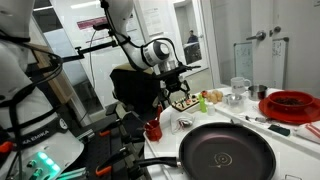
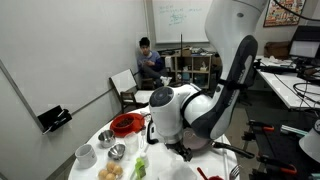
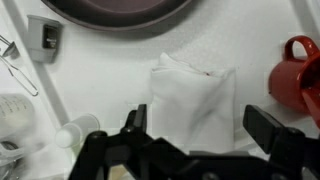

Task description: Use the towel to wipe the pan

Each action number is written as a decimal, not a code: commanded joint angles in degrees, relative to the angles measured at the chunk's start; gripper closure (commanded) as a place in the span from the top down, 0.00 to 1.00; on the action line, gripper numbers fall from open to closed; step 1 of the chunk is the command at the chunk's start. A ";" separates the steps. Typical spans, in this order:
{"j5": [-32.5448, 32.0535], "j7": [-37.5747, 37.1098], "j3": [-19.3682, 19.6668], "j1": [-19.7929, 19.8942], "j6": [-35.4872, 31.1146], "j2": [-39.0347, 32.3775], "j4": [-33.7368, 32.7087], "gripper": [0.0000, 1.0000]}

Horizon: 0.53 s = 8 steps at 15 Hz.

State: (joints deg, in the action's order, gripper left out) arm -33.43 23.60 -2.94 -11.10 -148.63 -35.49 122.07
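Note:
The white towel (image 3: 193,98) is under the robot's open fingers and away from the red mug, so the gripper should keep going down until it can pinch the towel's fabric (image 3: 187,132).
In the wrist view a folded white towel (image 3: 193,95) lies on the white table, just below the dark pan (image 3: 120,10) at the top edge. My gripper (image 3: 200,125) hangs open above the towel, one finger on each side, holding nothing. In an exterior view the large black pan (image 1: 226,152) sits at the front of the table with its handle pointing left, and my gripper (image 1: 178,88) hovers behind it. In the other exterior view my gripper (image 2: 187,152) is mostly hidden by the arm, and the pan and towel are partly in view.
A red mug (image 3: 300,75) stands right of the towel; it also shows in an exterior view (image 1: 153,129). A red bowl (image 1: 290,103), glass jars (image 1: 240,88), small dishes and utensils (image 1: 265,121) crowd the far table. A person (image 2: 148,60) sits in the background.

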 commanded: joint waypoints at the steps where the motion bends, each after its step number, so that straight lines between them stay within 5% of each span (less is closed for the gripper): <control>1: -2.98 -4.43 2.02 -3.04 1.69 -4.81 -5.56 0.96; 8: -2.05 -3.36 0.21 -2.23 3.46 -4.09 -5.95 1.00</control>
State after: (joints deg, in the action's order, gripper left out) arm -34.85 20.60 -1.99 -14.05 -145.50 -39.53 116.26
